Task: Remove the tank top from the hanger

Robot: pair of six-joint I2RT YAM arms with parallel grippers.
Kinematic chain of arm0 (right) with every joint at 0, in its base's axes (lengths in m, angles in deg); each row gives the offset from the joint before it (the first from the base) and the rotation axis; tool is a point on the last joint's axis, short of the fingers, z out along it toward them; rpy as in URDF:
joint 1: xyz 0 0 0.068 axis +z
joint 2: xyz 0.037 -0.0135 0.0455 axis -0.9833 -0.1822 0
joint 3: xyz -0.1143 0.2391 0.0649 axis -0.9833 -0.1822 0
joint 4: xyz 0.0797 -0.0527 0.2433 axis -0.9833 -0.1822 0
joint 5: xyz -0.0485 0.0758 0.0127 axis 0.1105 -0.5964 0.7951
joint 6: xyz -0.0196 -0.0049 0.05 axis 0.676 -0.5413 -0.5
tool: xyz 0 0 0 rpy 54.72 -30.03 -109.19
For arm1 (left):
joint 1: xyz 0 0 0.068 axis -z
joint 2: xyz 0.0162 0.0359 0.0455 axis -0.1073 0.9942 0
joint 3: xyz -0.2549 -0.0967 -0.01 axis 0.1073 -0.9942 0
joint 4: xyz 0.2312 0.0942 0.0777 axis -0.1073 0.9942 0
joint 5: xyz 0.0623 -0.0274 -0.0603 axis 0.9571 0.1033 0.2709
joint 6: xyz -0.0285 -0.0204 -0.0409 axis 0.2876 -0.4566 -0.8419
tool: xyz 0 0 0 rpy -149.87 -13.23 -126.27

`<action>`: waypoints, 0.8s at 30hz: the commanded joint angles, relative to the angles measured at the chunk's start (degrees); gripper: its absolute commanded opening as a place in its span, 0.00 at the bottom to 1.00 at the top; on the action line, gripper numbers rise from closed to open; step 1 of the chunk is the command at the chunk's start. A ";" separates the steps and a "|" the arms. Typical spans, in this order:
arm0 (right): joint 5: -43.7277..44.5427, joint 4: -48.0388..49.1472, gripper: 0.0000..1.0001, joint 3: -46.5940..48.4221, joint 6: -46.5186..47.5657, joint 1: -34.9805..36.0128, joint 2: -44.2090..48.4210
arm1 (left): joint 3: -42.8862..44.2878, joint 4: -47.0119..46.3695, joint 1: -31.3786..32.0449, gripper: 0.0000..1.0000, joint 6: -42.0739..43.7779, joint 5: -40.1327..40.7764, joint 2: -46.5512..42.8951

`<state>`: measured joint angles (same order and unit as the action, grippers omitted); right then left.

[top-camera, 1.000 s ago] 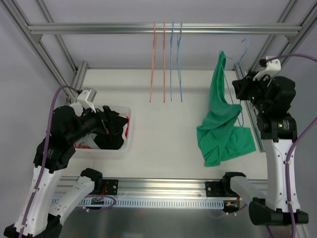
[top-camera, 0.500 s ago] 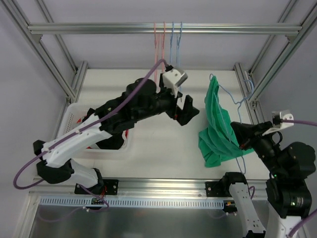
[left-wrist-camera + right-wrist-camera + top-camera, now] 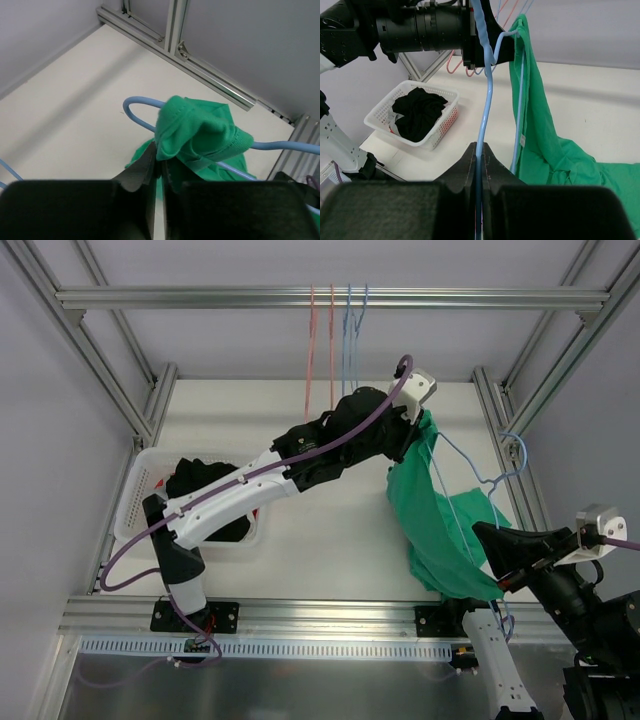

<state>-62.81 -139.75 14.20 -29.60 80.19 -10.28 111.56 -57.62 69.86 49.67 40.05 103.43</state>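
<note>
My left gripper is holding the strap that the hanger's bend (image 3: 130,106) pokes through, so I should pull the tank top off that end of the hanger and down toward the table's near edge (image 3: 365,590).
The green tank top (image 3: 440,530) hangs on a light-blue wire hanger (image 3: 512,437), held up over the right side of the table. My left gripper (image 3: 408,436) reaches across from the left and is shut on the top's bunched shoulder strap (image 3: 200,132), right at the hanger's bend (image 3: 140,102). My right gripper (image 3: 487,540) is high at the near right, shut on the hanger's wire (image 3: 487,85), which runs up from between its fingers (image 3: 480,150). The cloth (image 3: 540,125) drapes down to the right of that wire.
A white basket (image 3: 135,502) holding black clothes sits at the left, also in the right wrist view as a basket (image 3: 376,116). Pink and blue hangers (image 3: 338,350) hang from the top rail. Aluminium frame posts line both sides.
My left arm swung right from over the basket to the tank top's shoulder and its jaws closed on the strap. My right arm drew the hanger nearer and higher, spreading the garment.
</note>
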 commanded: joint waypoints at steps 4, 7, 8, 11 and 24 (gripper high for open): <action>0.03 -0.64 0.00 1.03 1.07 0.72 -0.45 | 0.62 -2.65 0.02 0.00 -0.67 6.07 -5.00; -0.31 -5.64 0.00 1.91 4.23 1.24 -0.89 | -2.89 -2.65 0.02 0.00 -4.27 17.57 -8.95; -1.01 -7.48 0.00 2.26 6.76 2.29 -0.97 | -4.82 -2.65 -0.07 0.00 -5.41 20.82 -9.92; -4.18 -12.86 0.00 2.36 10.12 5.45 1.56 | -6.07 -2.65 -0.94 0.00 -7.79 26.39 -12.13; 23.23 -0.77 0.00 4.23 6.44 14.69 11.75 | -4.48 -7.55 -3.15 0.00 -3.93 -14.53 -7.03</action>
<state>-52.37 -149.10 23.31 -21.25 94.42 -0.88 107.67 -59.59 67.24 44.34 40.62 96.11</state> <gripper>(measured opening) 0.034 0.010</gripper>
